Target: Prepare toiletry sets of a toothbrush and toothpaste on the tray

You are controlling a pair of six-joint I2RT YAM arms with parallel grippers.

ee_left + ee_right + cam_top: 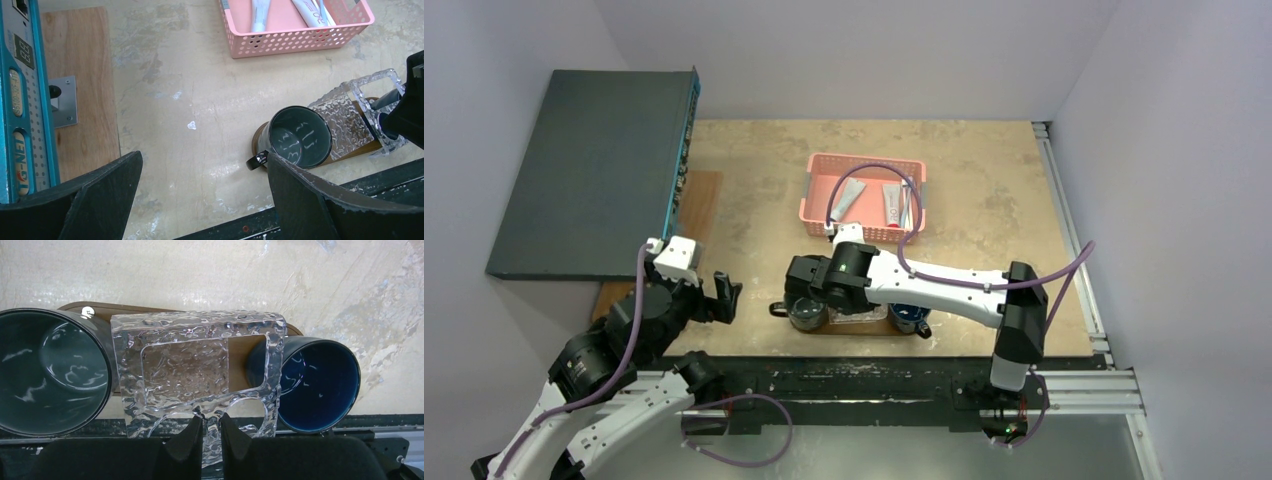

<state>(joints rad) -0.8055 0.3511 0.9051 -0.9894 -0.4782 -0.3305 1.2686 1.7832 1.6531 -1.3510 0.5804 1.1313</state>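
Observation:
The clear holder [200,322] is in line with the gap between the two mugs, so my right gripper continues to move it down until it sits on the tray [240,362], and then lets go.
The toiletry sets lie in a pink lattice basket [864,200]: silvery-white toothpaste tubes [849,198] and slim toothbrushes [907,206]. The left wrist view shows the tubes [260,12] too. The dark brown tray [150,310] sits at the table's near edge under a grey-green mug [50,370], a blue mug [320,385] and a clear textured holder [200,365]. My right gripper [211,417] is shut on the holder's near rim, on the strip between its two round holes. My left gripper [204,165] is open and empty, left of the grey-green mug [300,137].
A dark grey box with a teal edge [594,170] fills the far left, with a light wooden board [80,85] beside it. A black rail [874,385] runs along the near table edge. The basket [295,35] stands behind the tray.

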